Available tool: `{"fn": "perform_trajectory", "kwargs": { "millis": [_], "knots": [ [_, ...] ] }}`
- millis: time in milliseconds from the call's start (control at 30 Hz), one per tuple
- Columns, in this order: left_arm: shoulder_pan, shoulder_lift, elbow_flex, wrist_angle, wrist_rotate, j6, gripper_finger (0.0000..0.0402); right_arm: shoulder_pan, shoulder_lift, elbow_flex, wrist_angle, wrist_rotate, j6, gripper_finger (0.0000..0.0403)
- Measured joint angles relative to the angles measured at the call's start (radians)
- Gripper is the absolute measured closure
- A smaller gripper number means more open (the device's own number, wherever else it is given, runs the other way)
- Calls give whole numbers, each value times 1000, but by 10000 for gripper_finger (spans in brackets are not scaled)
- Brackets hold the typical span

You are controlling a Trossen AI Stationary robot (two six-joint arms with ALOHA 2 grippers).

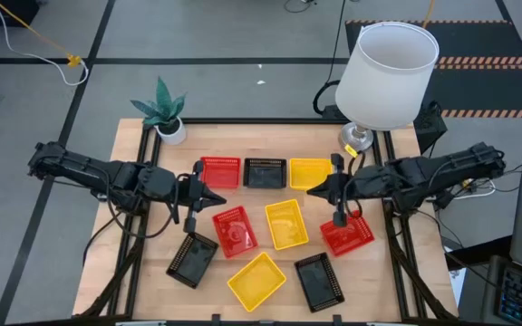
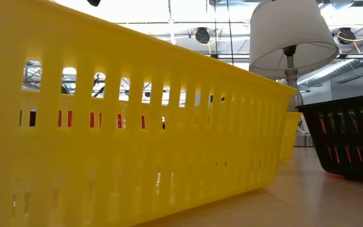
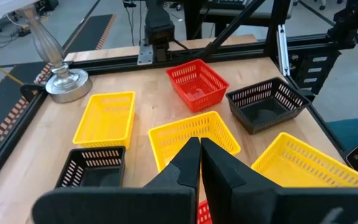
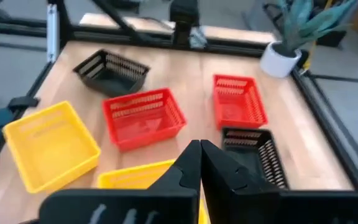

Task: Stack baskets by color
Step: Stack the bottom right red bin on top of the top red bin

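Note:
My right gripper should keep going to the basket's frame-side rim (image 1: 368,227) and close there, because the red basket (image 1: 346,237) beside the black frame lies apart from its neighbours.
Nine baskets lie open side up on the wooden table. In the far row are a red one (image 1: 220,171), a black one (image 1: 265,172) and a yellow one (image 1: 310,172). In the middle are red (image 1: 235,230), yellow (image 1: 286,224) and red (image 1: 347,234). Near the front are black (image 1: 192,259), yellow (image 1: 256,280) and black (image 1: 319,281). My left gripper (image 1: 217,196) hovers shut over the left-centre, holding nothing; its closed fingertips (image 3: 200,146) show in its wrist view. My right gripper (image 1: 314,190) hovers shut at the right-centre, its fingertips (image 4: 199,149) together and empty.
A white lampshade on a glass-stemmed lamp (image 1: 386,63) stands at the table's far right corner. A potted green plant (image 1: 163,113) stands at the far left. A black metal frame (image 1: 243,120) runs along the table's edges. The low view is filled by the near yellow basket (image 2: 137,126).

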State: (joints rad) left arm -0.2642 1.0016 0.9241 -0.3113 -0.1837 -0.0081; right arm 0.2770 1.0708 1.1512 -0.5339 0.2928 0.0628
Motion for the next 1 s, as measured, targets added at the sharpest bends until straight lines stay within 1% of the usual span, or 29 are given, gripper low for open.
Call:
{"fn": "perform_trajectory", "kwargs": {
  "millis": [200, 367, 600, 733, 800, 867, 933, 1000],
  "knots": [
    [0, 12, 1, 5, 1, 14, 385, 37, 56, 42, -40, -4, 5, 401],
    [0, 19, 1, 3, 1, 13, 385, 54, 90, 72, -115, -6, 39, 401],
    [-5, 25, 1, 44, 2, 12, 385, 66, 96, 77, -160, -2, 82, 401],
    [-6, 27, 1, 39, 2, 24, 385, 65, 97, 77, -171, -1, 86, 401],
    [-6, 26, 1, 40, 2, 23, 385, 67, 105, 71, -202, -13, 127, 401],
    [-6, 27, 1, 39, 3, 7, 385, 89, 108, 48, -286, -46, 197, 401],
    [-6, 27, 1, 39, 2, 5, 385, 122, 109, 19, -362, -64, 316, 401],
    [-6, 27, 1, 39, 2, 19, 385, 169, 108, 1, -435, -114, 438, 401]
  ]
}}
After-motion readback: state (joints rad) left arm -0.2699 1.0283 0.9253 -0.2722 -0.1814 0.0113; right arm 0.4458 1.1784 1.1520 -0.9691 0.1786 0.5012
